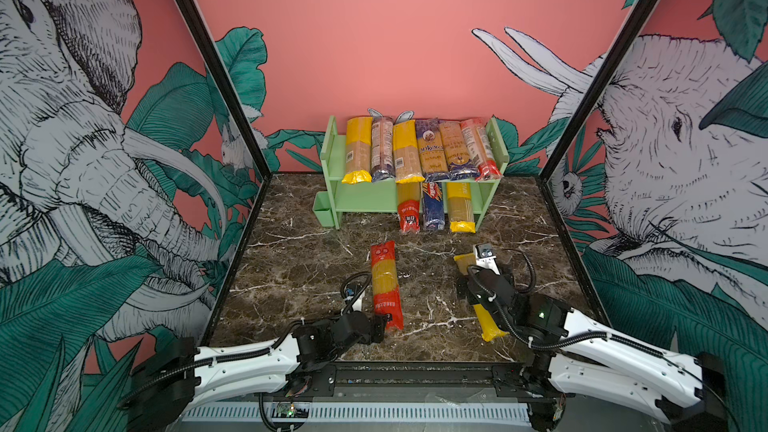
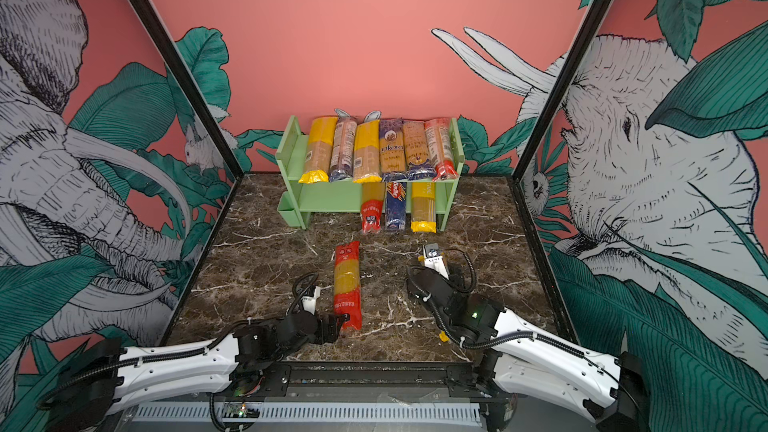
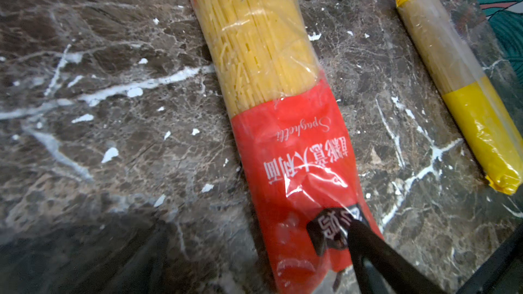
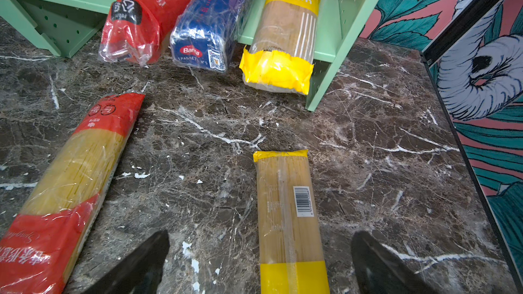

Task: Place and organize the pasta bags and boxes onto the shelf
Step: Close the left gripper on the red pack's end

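Note:
My left gripper has a finger over the red wrap's near end [image 3: 313, 239]. I should move it farther along so that it straddles the bag by the white lettering [image 3: 306, 155].
A red-ended spaghetti bag [image 1: 386, 284] [image 3: 268, 80] lies lengthwise on the marble table. My left gripper [image 1: 380, 323] [image 3: 254, 253] stands open at its near end, one finger [image 3: 368, 250] over the red wrap. To the right lies a yellow-ended bag [image 1: 489, 320] [image 4: 288, 207]. My right gripper [image 1: 468, 286] [image 4: 261, 261] is open above it with a finger on each side, touching nothing. The pale green shelf [image 1: 365, 197] [image 4: 325, 4] holds several packs on its upper tier. Its lower tier carries a red bag [image 4: 135, 21], the blue Barilla pack [image 4: 209, 18] and a yellow pack [image 4: 285, 38].
A small green cup [image 1: 323, 209] hangs on the shelf's left side. The left half of the lower tier [image 2: 328, 200] is bare. Patterned walls enclose the table on three sides, and the right wall [image 4: 481, 80] runs close to the yellow-ended bag.

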`<move>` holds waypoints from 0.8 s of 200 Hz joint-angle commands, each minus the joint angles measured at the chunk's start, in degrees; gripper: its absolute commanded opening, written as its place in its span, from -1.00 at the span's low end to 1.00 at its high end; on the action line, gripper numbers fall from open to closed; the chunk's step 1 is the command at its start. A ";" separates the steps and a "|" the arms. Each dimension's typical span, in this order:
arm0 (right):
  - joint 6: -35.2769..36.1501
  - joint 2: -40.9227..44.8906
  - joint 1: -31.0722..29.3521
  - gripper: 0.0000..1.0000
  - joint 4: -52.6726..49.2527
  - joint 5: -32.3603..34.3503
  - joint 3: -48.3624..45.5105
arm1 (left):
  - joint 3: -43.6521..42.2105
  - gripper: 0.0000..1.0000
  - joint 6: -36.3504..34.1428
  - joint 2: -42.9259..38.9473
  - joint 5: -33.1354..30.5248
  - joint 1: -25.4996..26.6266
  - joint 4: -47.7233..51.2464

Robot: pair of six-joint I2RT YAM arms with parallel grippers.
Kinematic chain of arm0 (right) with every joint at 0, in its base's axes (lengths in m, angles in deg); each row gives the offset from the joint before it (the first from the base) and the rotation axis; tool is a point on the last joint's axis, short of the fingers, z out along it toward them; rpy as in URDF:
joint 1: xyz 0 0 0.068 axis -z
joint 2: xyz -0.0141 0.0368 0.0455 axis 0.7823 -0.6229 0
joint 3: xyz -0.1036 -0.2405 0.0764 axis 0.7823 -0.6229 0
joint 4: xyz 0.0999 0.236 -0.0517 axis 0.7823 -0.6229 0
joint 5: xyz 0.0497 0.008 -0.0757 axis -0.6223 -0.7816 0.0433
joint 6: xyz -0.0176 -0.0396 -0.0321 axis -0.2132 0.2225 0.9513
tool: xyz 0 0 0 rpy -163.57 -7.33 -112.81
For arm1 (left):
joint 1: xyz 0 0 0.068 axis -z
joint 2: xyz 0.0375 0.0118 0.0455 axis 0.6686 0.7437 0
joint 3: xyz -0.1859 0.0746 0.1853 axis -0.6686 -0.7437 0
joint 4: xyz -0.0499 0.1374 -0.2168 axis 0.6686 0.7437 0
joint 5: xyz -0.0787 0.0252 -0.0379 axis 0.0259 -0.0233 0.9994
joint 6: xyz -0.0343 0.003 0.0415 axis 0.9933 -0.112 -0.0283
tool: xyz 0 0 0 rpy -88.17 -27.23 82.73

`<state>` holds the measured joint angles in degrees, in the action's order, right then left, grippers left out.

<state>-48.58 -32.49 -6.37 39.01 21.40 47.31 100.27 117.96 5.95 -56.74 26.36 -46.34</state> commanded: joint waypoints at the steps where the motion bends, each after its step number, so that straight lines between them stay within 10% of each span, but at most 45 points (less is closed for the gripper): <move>1: -0.36 1.61 0.84 0.98 0.41 0.56 -1.16 | 2.39 0.99 -0.12 2.72 -0.74 -0.20 -2.51; 160: 3.20 10.93 4.43 0.98 -2.72 0.09 -4.79 | 15.68 0.99 4.49 24.70 -7.04 2.80 1.60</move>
<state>-46.48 -23.26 -2.30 37.78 20.57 42.59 113.32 120.01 27.79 -60.46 28.06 -46.44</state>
